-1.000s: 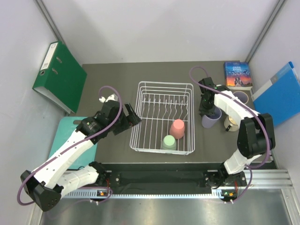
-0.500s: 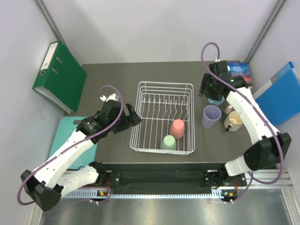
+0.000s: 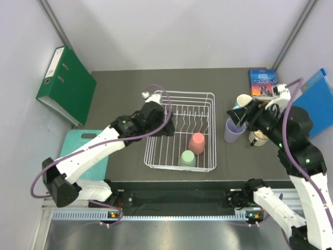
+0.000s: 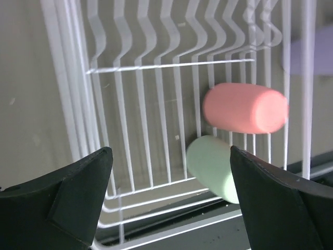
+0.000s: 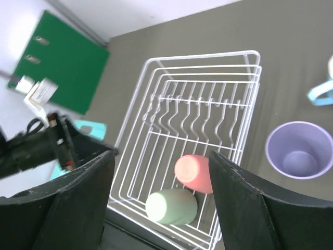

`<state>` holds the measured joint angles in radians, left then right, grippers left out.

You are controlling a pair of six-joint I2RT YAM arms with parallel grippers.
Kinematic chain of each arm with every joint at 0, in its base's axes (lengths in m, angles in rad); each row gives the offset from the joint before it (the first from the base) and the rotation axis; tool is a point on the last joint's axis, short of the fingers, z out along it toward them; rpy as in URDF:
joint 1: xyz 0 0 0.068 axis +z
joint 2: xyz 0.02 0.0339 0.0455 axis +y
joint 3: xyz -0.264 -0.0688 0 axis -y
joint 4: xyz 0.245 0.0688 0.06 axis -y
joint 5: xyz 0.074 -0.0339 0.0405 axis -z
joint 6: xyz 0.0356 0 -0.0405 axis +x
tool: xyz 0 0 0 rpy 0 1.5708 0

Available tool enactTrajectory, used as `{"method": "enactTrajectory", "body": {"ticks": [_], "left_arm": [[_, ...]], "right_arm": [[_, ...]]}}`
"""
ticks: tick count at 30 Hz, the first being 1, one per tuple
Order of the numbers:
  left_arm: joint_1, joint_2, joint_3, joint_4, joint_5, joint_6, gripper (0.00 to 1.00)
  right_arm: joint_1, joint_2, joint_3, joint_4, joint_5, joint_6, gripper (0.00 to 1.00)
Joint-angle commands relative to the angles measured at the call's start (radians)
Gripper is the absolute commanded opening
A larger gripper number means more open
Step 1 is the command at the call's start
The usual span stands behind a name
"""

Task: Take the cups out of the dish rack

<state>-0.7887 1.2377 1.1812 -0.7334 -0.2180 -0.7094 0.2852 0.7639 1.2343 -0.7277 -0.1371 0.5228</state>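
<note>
The pink cup (image 3: 196, 144) is upside down in the rack. Next, my left gripper grabs its base (image 3: 199, 137), tilts the cup and hands it to my right gripper.
The white wire dish rack (image 3: 179, 94) holds two cups upside down near its front right corner: a pink cup (image 3: 196, 142) and a green cup (image 3: 188, 158). My left gripper (image 3: 166, 127) hangs open over the rack's left half; in the left wrist view (image 4: 170, 172) the pink cup (image 4: 244, 108) and green cup (image 4: 213, 166) lie ahead and to the right. A lavender cup (image 3: 233, 130), a cream cup (image 3: 257, 136) and a light blue cup (image 3: 242, 100) stand on the table right of the rack. High above them, my right gripper (image 3: 239, 119) is open and empty (image 5: 161, 172).
A green binder (image 3: 65, 83) leans on the left wall, with a teal board (image 3: 78, 146) in front of it. A book (image 3: 263, 83) and a blue folder (image 3: 312, 101) sit at the back right. Walls close in the left and right sides.
My right gripper let go of the lavender cup, opened and rose away above it. My left arm swung right from beside the rack to over its left half.
</note>
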Motion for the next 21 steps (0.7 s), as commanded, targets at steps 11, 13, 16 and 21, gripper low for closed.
{"method": "enactTrajectory", "body": {"ticks": [11,13,16,21], "left_arm": [[-0.241,0.377,0.233,0.111,-0.032,0.232,0.99],[-0.254,0.417,0.262,0.12,-0.021,0.241,0.99],[-0.282,0.46,0.314,0.112,-0.047,0.251,0.99],[-0.303,0.525,0.374,0.117,-0.067,0.254,0.99]], "right_arm": [[0.003,-0.21,-0.233,0.031,-0.116,-0.01,0.73],[0.003,-0.216,-0.234,0.018,-0.119,-0.014,0.73],[0.003,-0.219,-0.239,0.007,-0.13,-0.023,0.73],[0.003,-0.215,-0.256,0.002,-0.151,-0.029,0.73]]}}
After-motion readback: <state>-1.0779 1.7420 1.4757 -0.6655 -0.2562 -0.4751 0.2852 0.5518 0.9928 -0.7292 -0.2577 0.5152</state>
